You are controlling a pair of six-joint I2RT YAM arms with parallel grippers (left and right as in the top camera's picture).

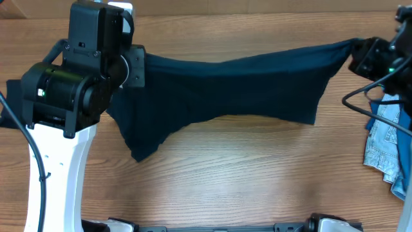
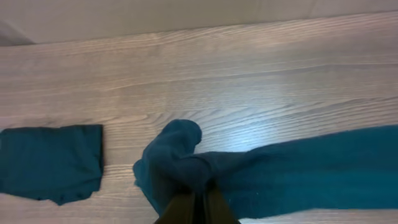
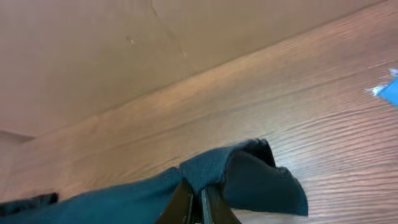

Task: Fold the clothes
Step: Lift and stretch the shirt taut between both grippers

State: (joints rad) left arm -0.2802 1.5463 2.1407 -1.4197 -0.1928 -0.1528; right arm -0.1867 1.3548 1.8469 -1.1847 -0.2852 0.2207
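Observation:
Next, my left gripper lets go of its end of the navy garment while my right gripper keeps the other end [image 1: 340,51] up, because the garment is bunching in my left gripper and its lower corner [image 1: 141,153] hangs down.
A dark navy garment [image 1: 238,87] hangs stretched across the table between both arms, its lower left corner drooping onto the wood. My left gripper [image 2: 198,193] is shut on the garment's left end [image 2: 186,163], which bunches over the fingertips. On the far right, my right gripper [image 3: 200,191] is shut on the other end [image 3: 249,171], the fabric folding over its fingers. In the overhead view the left arm [image 1: 84,64] covers its grip; the right gripper [image 1: 360,55] pinches the cloth's tip. A folded dark navy piece [image 2: 53,162] lies flat on the table.
Light-blue denim with frayed edges [image 1: 386,145] lies heaped at the table's right edge, below the right arm and its black cable [image 1: 364,96]. Bare wooden tabletop [image 1: 244,174] spreads in front of the stretched garment.

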